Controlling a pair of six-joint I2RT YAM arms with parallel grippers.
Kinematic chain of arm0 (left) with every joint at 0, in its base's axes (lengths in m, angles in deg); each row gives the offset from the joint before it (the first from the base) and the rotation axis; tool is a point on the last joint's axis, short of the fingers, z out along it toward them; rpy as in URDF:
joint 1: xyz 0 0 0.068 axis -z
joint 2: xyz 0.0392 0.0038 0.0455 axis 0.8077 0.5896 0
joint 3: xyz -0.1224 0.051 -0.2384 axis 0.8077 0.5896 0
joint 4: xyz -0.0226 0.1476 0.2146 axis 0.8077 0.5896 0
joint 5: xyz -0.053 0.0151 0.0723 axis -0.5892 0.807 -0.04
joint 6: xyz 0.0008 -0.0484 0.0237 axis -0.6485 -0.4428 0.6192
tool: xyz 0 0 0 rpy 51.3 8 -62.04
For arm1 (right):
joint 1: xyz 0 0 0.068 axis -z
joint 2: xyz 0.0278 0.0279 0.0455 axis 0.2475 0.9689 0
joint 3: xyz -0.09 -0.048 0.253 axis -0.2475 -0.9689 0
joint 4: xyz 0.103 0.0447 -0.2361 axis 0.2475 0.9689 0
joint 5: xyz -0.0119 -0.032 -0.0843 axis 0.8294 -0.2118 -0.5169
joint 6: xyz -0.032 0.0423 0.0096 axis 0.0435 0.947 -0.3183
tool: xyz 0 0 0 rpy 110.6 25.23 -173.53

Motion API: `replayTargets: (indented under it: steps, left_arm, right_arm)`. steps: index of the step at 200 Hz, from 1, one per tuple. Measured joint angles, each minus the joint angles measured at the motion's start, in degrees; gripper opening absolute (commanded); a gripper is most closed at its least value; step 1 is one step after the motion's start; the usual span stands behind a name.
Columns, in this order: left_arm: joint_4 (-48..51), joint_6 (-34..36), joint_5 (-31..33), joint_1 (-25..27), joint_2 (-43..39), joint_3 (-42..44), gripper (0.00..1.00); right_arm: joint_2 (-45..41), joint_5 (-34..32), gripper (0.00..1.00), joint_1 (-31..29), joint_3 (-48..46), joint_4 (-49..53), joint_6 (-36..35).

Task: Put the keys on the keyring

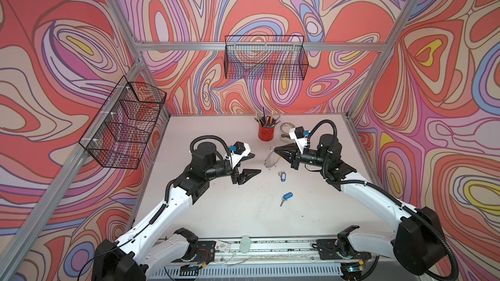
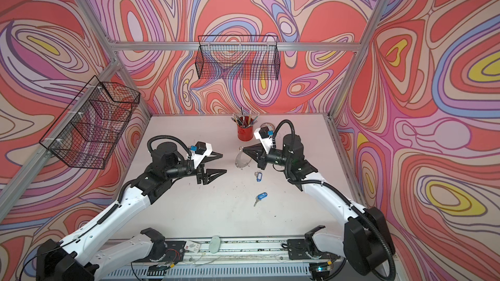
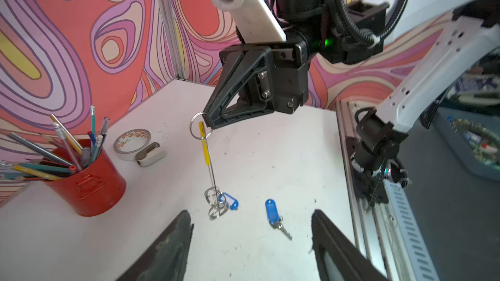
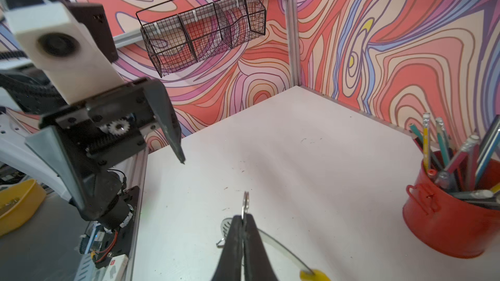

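My right gripper (image 1: 282,176) is holding the keyring and is closer to the keys, so next my left gripper takes the wire loop (image 1: 272,148) to leave my right gripper free for the keys.
The keyring (image 1: 271,161) (image 2: 241,161) hangs upright above the table, its yellow segment (image 3: 203,141) near the top. My right gripper (image 1: 272,149) (image 4: 244,217) is shut on the small wire loop (image 3: 197,128) at its top. One of the keys (image 1: 282,176) (image 3: 229,203), blue-tagged, rests on the table at the hoop's lower end. I cannot tell whether it is threaded on. The other of the keys (image 1: 286,198) (image 3: 272,213) lies loose nearer the front. My left gripper (image 1: 257,163) (image 3: 250,213) stands open and empty, left of the hoop.
A red cup of pencils (image 1: 266,132) stands at the back middle, with a beige tape roll (image 1: 286,126) and a small white device (image 3: 151,155) beside it. Wire baskets (image 1: 266,59) (image 1: 124,122) hang on the back and left walls. A metal rail (image 1: 270,247) runs along the front.
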Motion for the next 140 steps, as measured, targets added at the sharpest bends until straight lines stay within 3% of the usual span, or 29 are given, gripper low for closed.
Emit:
replayTargets:
  steps: [26,53,74,140]
  left_arm:
    - [11.2,13.6,2.9,0.0,2.8,-5.6,0.65]
    - [15.2,21.7,5.2,0.0,7.8,-8.8,0.57]
    - [15.6,25.8,6.4,0.0,10.6,-10.4,0.5]
    - [18.0,34.4,6.9,1.4,16.9,-15.0,0.45]
  right_arm:
    - [-0.3,-4.5,0.0,-2.8,-0.2,3.9,-7.3]
    - [-0.2,-8.5,0.0,-6.1,-0.2,8.5,-12.9]
    - [0.2,-10.6,0.0,-7.9,-0.2,10.5,-15.4]
    - [0.9,-13.2,0.0,-10.4,-0.3,11.7,-18.9]
